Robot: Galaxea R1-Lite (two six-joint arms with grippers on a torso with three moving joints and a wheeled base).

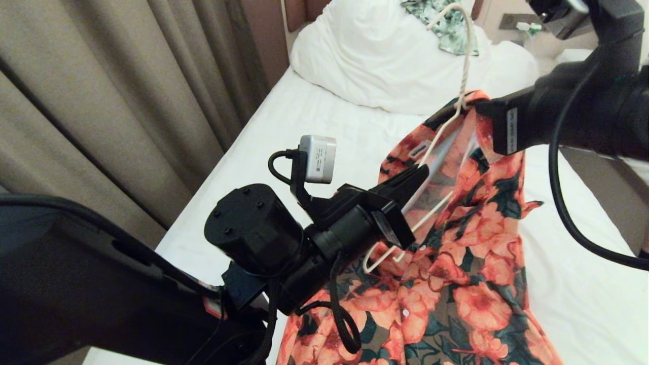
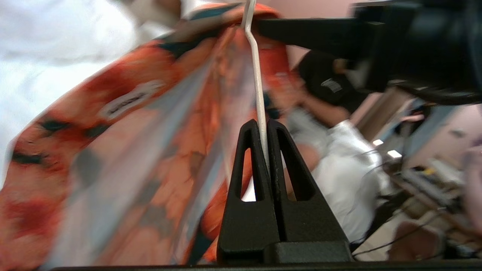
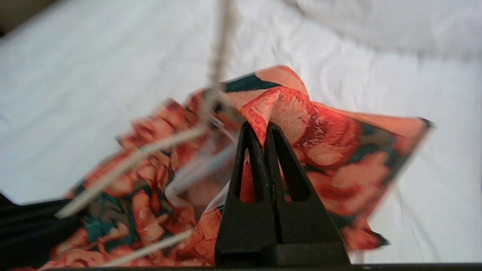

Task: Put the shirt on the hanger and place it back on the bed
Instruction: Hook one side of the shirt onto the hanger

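The hanger's neck (image 1: 465, 104) is touching the shirt's collar (image 1: 477, 96) and the hanger's far end is under cloth. My right gripper goes on lifting until the hanger holds up the shirt.
The flowered shirt (image 1: 466, 284) hangs lifted above the bed (image 1: 314, 132), its lower part trailing on the sheet. The cream wire hanger (image 1: 465, 76) sits partly inside the shirt's neck, hook pointing up toward the pillow. My left gripper (image 1: 423, 175) is shut on one sloping arm of the hanger (image 2: 256, 67), with the wire pinched between its fingertips (image 2: 263, 122). My right gripper (image 1: 481, 106) is shut on a fold of the shirt (image 3: 339, 150) at the collar, right beside the hanger's neck (image 3: 150, 146). The hanger's far shoulder is hidden by cloth.
A white pillow and bunched duvet (image 1: 375, 56) lie at the head of the bed, with a green leaf-print garment (image 1: 451, 30) on top. Beige curtains (image 1: 101, 101) run along the left side. In the left wrist view a person (image 2: 339, 150) sits beyond the bed.
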